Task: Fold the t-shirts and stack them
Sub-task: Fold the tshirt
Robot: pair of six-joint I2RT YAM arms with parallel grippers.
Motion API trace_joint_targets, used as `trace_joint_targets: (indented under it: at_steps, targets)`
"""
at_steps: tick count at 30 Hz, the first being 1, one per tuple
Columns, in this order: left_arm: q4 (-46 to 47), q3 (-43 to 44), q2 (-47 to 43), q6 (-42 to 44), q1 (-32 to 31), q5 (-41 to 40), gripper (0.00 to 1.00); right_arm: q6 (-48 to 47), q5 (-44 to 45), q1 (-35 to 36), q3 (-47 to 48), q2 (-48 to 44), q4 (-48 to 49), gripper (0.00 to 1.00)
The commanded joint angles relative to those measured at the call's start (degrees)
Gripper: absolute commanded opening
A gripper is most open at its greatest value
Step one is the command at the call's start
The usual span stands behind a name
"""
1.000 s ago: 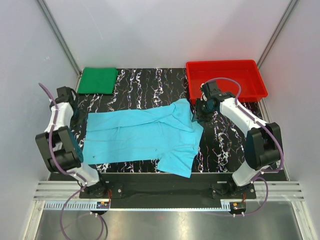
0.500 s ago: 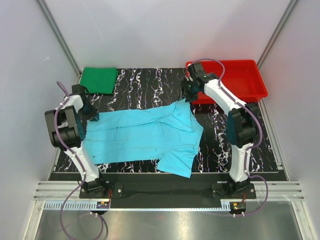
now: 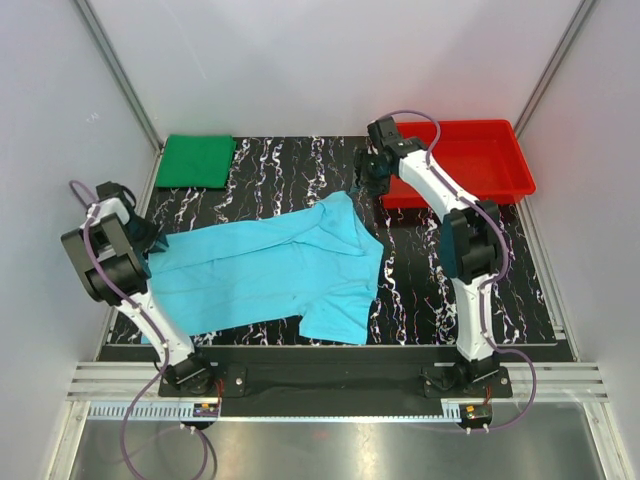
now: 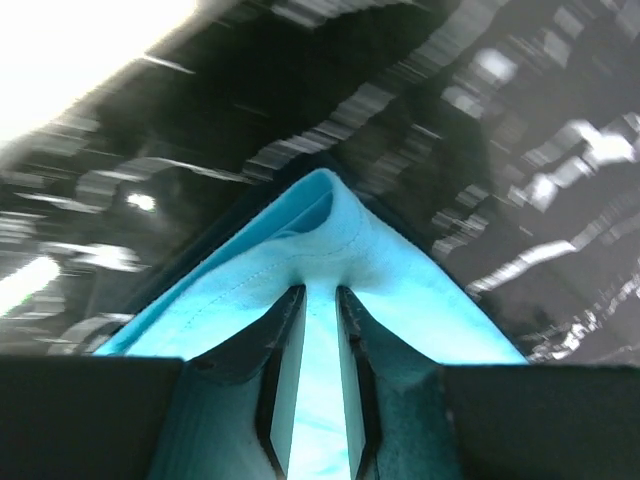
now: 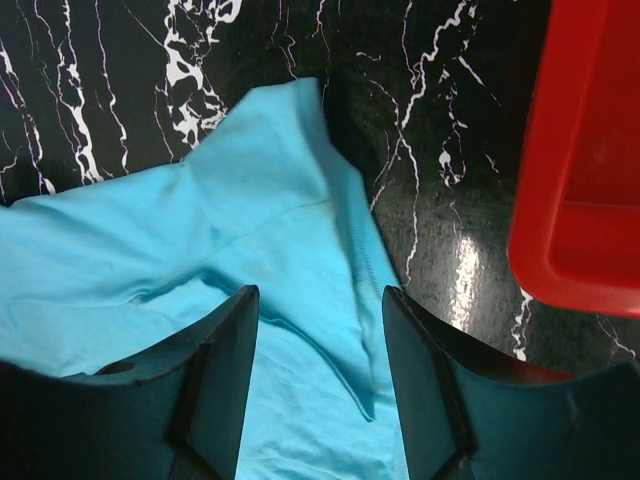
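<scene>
My right gripper should reach to where the cyan-blue t-shirt's far edge bends [image 3: 318, 206] near the red tray and pull the t-shirt's corner there [image 3: 343, 197] straight while my left gripper holds the t-shirt's other end.
The light cyan-blue t-shirt [image 3: 270, 268] lies spread, wrinkled, on the black marble table. My left gripper [image 3: 146, 238] is shut on its left edge; in the left wrist view the fingers [image 4: 285, 330] pinch a fold of the cyan cloth [image 4: 330, 225]. My right gripper [image 3: 365, 190] is open just above the shirt's far right corner. In the right wrist view the gripper [image 5: 320, 295] hangs over the cyan cloth [image 5: 250, 200] and holds nothing. The dark green t-shirt [image 3: 197, 160] lies folded at the far left corner.
A red plastic tray [image 3: 475, 165] stands at the far right, close beside my right gripper; its wall shows in the right wrist view [image 5: 590, 150]. White enclosure walls close in both sides and the back.
My left gripper has pulled the shirt's left edge leftward, and the whole cyan shirt slid left. My right gripper moved from the shirt's right side to its far corner and is opening.
</scene>
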Motion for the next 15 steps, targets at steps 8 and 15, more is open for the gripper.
trace_joint_targets:
  at_steps: [8, 15]
  targets:
    - [-1.4, 0.1, 2.7, 3.8, 4.6, -1.3, 0.27, -1.3, -4.2, 0.8, 20.9, 16.2, -2.2, 0.64]
    - [-0.2, -2.6, 1.1, 4.4, 4.4, -1.8, 0.27, -2.2, -6.7, 0.7, 29.6, 23.3, -1.1, 0.70]
